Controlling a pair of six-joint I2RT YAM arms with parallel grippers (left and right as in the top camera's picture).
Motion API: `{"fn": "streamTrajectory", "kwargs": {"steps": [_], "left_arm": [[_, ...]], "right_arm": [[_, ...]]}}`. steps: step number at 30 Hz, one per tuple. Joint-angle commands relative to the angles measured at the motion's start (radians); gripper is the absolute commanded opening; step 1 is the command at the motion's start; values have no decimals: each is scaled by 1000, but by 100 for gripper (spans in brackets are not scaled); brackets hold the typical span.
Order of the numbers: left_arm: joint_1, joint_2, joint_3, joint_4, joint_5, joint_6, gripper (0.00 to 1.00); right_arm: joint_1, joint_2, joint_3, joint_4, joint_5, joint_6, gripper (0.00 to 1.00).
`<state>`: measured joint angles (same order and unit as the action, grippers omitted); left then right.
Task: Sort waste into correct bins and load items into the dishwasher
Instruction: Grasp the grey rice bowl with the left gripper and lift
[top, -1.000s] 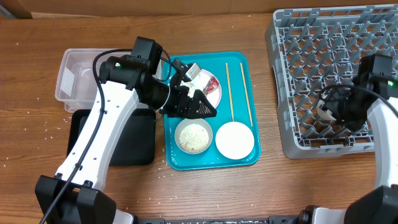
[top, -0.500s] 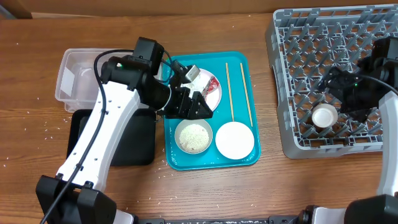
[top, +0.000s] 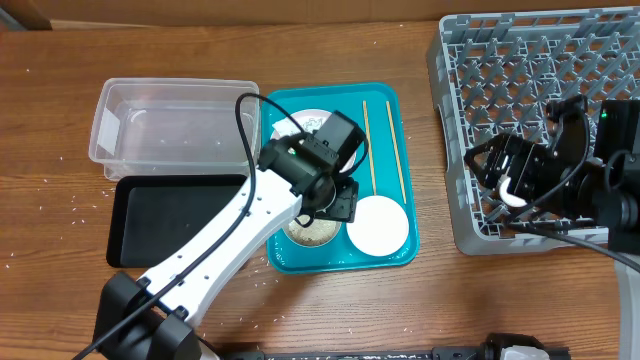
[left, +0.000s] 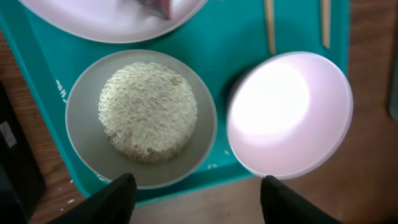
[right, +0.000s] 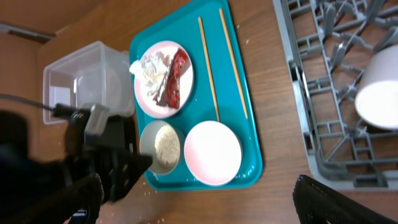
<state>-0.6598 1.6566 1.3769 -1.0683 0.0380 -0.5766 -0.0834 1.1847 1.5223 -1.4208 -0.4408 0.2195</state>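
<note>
The grey bowl (top: 312, 234) on the teal tray is full of rice, so the robot's left gripper should tip the rice into the black tray (top: 165, 225) before the bowl goes into the grey rack.
My left gripper (left: 202, 199) is open and empty, hovering over the front of the teal tray (top: 385, 100), between a grey bowl of cooked rice (left: 149, 115) and an empty pale pink bowl (left: 289, 112). A plate (right: 163, 78) behind them holds the crumpled napkin (right: 148, 64) and the red wrapper (right: 173, 84). Two chopsticks (top: 366, 140) lie on the tray's right side. My right gripper (right: 199, 205) is open and empty above the grey rack (top: 520, 70). A small white cup (right: 379, 90) sits in the rack.
The clear tub (top: 105, 120) stands left of the teal tray, with the black tray (top: 170, 220) in front of it. Loose rice grains (top: 70, 200) dot the table at the left. The left arm (top: 240, 230) hides part of the rice bowl from overhead.
The left arm swung from over the plate to the tray's front, above the two bowls. The right gripper moved over the rack, and the cup now rests there.
</note>
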Motion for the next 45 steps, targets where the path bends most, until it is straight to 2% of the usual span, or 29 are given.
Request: {"fn": "streamTrajectory", "kwargs": {"steps": [1, 7, 8, 13, 17, 25, 28, 32, 37, 45], "left_arm": [[6, 51, -64, 76, -69, -127, 62], [5, 180, -68, 193, 11, -110, 53], [5, 200, -68, 203, 21, -111, 49], [8, 248, -67, 212, 5, -147, 17], [12, 246, -64, 208, -48, -160, 4], [20, 221, 35, 43, -37, -113, 4], [23, 151, 77, -29, -33, -81, 4], [54, 21, 79, -41, 2, -36, 4], [185, -104, 74, -74, 209, 81, 4], [531, -162, -53, -130, 640, 356, 4]], "right_arm": [[6, 10, 13, -11, -6, -11, 100], [6, 10, 8, -18, -7, -11, 100], [6, 10, 8, -18, -7, -11, 100], [6, 10, 8, -25, -6, -12, 100], [6, 10, 8, -25, -6, -12, 100], [6, 10, 8, -25, -6, -12, 100], [6, 10, 8, -26, -6, -12, 100], [6, 10, 8, -25, -6, -12, 100], [6, 10, 8, -25, -6, -12, 100], [6, 10, 8, -25, -6, -11, 100]]}}
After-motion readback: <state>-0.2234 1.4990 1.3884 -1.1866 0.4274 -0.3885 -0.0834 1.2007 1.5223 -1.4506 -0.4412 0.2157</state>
